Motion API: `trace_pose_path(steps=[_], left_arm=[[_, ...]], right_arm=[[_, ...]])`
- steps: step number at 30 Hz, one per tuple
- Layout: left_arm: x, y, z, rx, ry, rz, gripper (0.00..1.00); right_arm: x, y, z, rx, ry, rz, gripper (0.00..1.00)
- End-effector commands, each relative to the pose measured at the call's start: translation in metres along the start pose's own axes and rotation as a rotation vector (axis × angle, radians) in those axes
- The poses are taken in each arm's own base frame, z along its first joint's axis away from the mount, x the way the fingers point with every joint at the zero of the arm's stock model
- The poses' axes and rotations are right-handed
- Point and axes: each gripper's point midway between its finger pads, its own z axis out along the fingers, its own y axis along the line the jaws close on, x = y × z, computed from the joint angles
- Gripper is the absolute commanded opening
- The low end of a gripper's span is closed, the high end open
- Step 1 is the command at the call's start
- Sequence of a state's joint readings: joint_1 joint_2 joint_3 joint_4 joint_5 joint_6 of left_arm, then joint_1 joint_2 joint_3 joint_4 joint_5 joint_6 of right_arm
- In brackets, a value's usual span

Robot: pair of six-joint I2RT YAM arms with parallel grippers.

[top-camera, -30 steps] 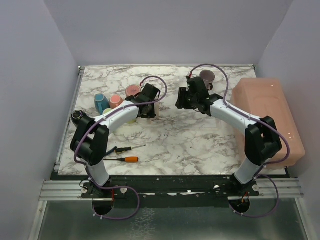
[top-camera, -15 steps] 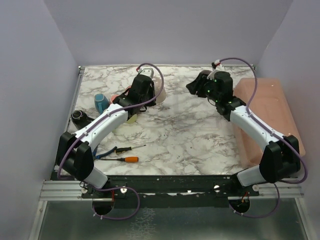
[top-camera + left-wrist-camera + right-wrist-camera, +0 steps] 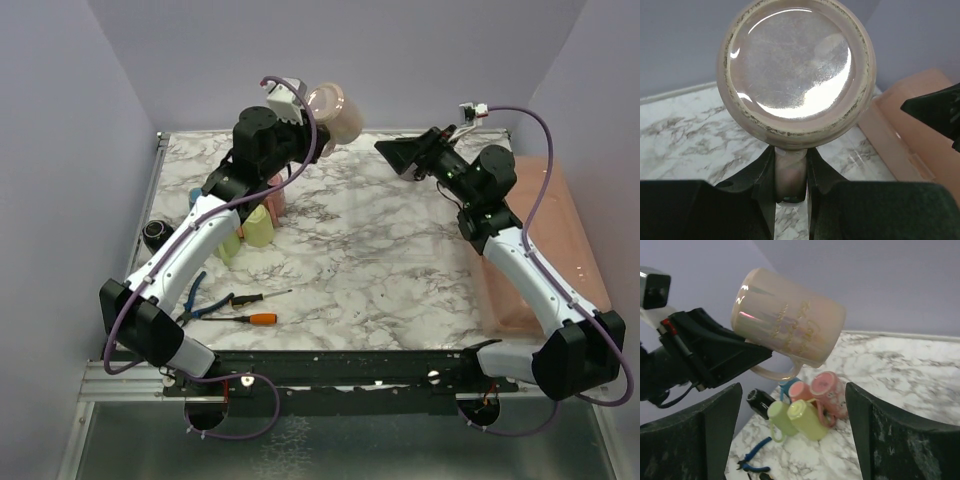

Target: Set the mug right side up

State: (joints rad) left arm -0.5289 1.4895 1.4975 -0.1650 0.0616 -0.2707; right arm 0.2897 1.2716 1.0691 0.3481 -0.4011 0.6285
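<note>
The mug handle's free side [image 3: 793,371] faces my open right gripper [image 3: 383,148], so my left gripper should keep moving the mug closer and let go once my right gripper closes there.
My left gripper [image 3: 303,115] is shut on the handle [image 3: 789,174] of a pale pink glossy mug [image 3: 336,112] and holds it high above the back of the table. The mug lies roughly on its side, tilted, with its flat base [image 3: 796,70] facing the left wrist camera. In the right wrist view the mug [image 3: 790,322] hangs in the air with its handle underneath, in the left gripper [image 3: 747,362]. My right gripper [image 3: 398,153] is open and empty, raised to the right of the mug and pointing at it, with a gap between them.
A cluster of mugs lies at the table's back left: two green [image 3: 257,226], pink [image 3: 274,188], blue [image 3: 198,203], black [image 3: 153,233]. Blue pliers [image 3: 193,299] and two screwdrivers [image 3: 252,318] lie near the front left. A large pink bin [image 3: 545,235] stands at the right.
My left arm has lifted the pale pink mug from beside the mug cluster to high above the table's back. My right arm has risen and swung back to the right, its gripper open.
</note>
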Motion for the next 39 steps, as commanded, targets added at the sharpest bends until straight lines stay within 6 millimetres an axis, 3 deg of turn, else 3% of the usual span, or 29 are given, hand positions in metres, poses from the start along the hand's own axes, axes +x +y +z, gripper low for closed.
trace_pose_path(steps=[1,5,9,19,25,34,39], left_arm=[[-0.128,-0.069,-0.054,0.294,-0.383,0.053,0.0],[-0.154,-0.094,-0.074,0.42,-0.457,0.035,0.0],[-0.172,-0.114,-0.095,0.528,-0.517,-0.002,0.0],[-0.198,-0.147,-0.134,0.747,-0.608,-0.096,0.0],[-0.202,-0.158,-0.146,0.847,-0.624,-0.136,0.0],[-0.198,-0.163,-0.149,0.904,-0.618,-0.161,0.0],[-0.191,-0.163,-0.145,0.908,-0.599,-0.166,0.0]], right_arm=[[-0.016,0.058,-0.014,-0.274,-0.055,-0.011,0.87],[-0.025,0.086,-0.02,-0.414,-0.059,-0.03,0.87],[-0.03,0.095,-0.02,-0.46,-0.068,-0.015,0.87],[-0.052,0.132,-0.023,-0.65,-0.108,0.041,0.88],[-0.069,0.153,-0.022,-0.748,-0.172,0.111,0.88],[-0.086,0.175,-0.01,-0.795,-0.217,0.131,0.84],[-0.091,0.178,-0.001,-0.775,-0.231,0.153,0.72]])
